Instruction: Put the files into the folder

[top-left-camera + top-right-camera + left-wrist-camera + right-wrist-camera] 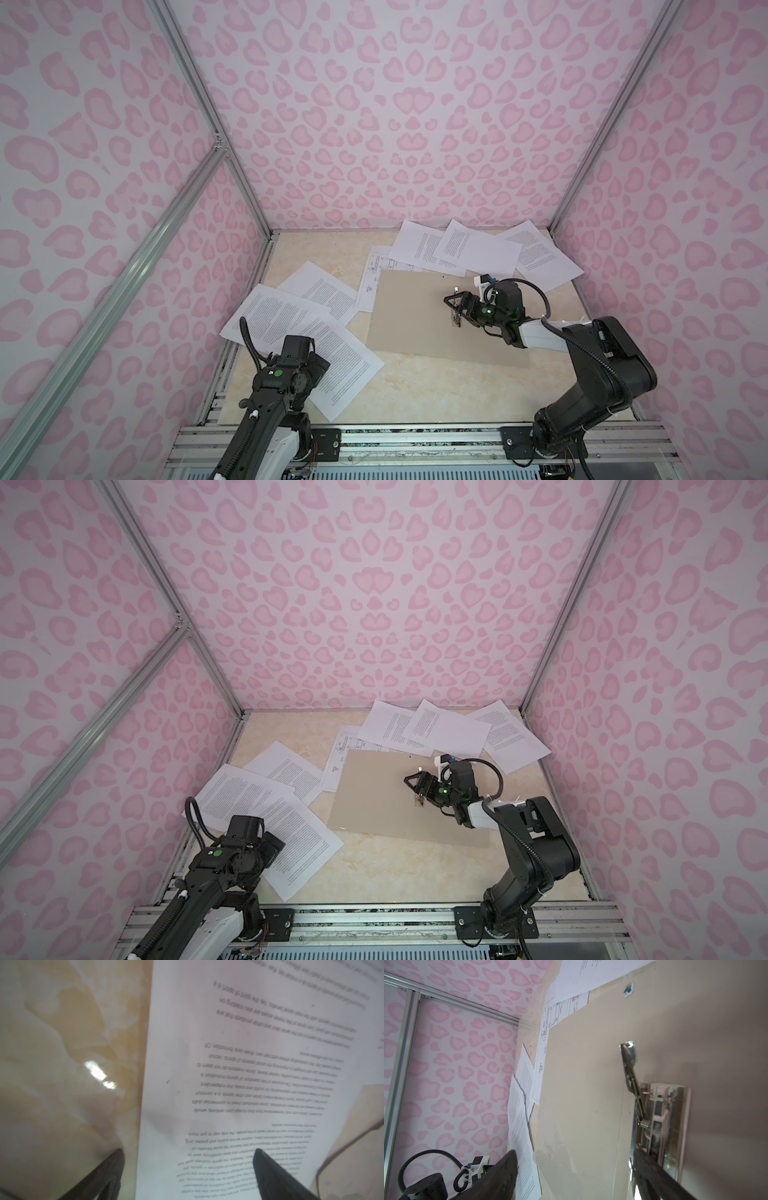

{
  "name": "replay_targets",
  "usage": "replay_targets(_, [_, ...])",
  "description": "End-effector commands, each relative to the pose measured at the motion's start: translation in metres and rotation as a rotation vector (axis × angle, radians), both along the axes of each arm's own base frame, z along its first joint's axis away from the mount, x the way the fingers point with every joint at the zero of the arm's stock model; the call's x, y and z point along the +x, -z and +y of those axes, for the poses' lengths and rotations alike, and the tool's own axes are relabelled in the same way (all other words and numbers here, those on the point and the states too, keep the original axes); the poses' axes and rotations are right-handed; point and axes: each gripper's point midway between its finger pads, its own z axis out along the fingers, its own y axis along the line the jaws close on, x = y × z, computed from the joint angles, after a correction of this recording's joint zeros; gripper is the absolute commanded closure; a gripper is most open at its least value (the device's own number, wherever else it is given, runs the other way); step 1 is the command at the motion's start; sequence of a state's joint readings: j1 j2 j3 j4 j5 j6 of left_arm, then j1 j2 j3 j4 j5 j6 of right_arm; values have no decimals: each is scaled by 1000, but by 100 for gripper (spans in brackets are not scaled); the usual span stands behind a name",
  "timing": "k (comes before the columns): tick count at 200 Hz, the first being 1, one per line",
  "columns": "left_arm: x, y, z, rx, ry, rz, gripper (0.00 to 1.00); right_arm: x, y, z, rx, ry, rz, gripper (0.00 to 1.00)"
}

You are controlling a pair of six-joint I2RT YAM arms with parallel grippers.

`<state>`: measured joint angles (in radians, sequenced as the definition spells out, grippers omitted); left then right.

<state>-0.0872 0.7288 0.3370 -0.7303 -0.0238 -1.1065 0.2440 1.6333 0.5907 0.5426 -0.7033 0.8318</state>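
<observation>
My left gripper's open fingers straddle the nearest printed sheet's long edge (143,1100). I should keep pushing toward the folder (404,316) until that edge stands up, and then close them.
The folder (411,328) (374,812) (583,1084) lies open and flat on the table, its metal clip (456,309) (660,1126) at the spine with the lever raised. My right gripper (451,309) (412,791) (574,1153) hovers open over the folder, one finger by the clip. The files lie loose: three printed sheets at the left (282,316) (245,791), three at the back (478,249) (449,729), and a sheet of drawings (376,274) (548,1022) partly under the folder. My left gripper (188,1153) is open, straddling the edge of the nearest printed sheet (345,365) (228,1064).
Pink-patterned walls (395,124) close in the beige marble table (436,395) on three sides. An aluminium rail (415,440) with both arm bases runs along the front edge. The back sheets reach the rear wall.
</observation>
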Motion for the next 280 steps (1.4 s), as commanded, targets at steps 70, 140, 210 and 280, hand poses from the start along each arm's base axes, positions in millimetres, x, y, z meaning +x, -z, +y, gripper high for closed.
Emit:
replay_targets(70, [65,-16,-35,-253,-36,-323,3,4,-9,3,35,-14,-26,12])
replay_targets(140, [108,-41,-47,-285,45,-501,4,7,-9,5,65,-16,-21,12])
replay_targets(210, [136,-58,-54,-245,140,-588,2,9,-12,6,71,-17,-23,12])
replay_targets(280, [145,-31,-40,-108,172,-463,0,7,-12,7,80,-24,-19,12])
